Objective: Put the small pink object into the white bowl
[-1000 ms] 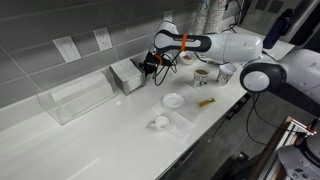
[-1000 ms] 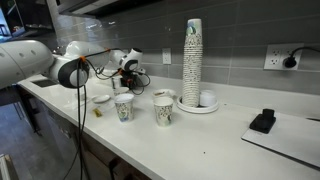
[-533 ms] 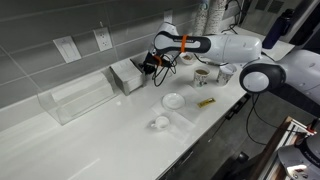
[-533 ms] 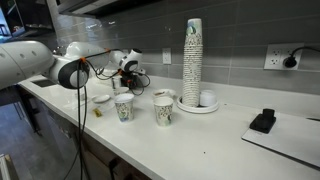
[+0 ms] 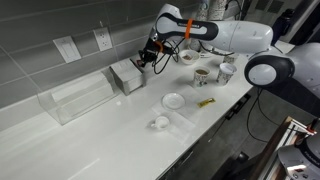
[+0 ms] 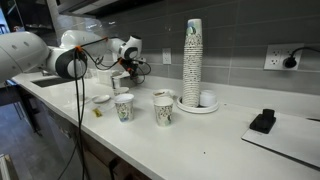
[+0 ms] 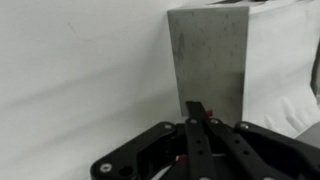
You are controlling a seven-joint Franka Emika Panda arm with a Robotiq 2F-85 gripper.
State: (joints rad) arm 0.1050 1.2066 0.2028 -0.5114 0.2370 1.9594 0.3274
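Note:
I should now carry the small pink object pinched between the ends of my gripper's fingers until they are over the white bowl, which stands open.
My gripper [image 5: 141,62] hangs just above the open metal box [image 5: 127,75] by the back wall; it also shows in an exterior view [image 6: 121,70]. In the wrist view its fingers [image 7: 197,108] are pressed together, with a small pink-red bit [image 7: 209,113] at the tips, above the grey box [image 7: 210,50]. The white bowl [image 5: 186,57], brownish inside, stands near the wall under my arm, and behind the paper cups in an exterior view [image 6: 163,94].
A shallow white saucer [image 5: 173,100], a small white cup [image 5: 160,122], a yellow object [image 5: 206,102] and three separate paper cups [image 5: 202,75] stand on the counter. A clear plastic bin [image 5: 75,97] is beside the box. A tall stack of cups [image 6: 192,60] stands further along.
My gripper has risen from the metal box and the arm has swung upward; the fingers have closed.

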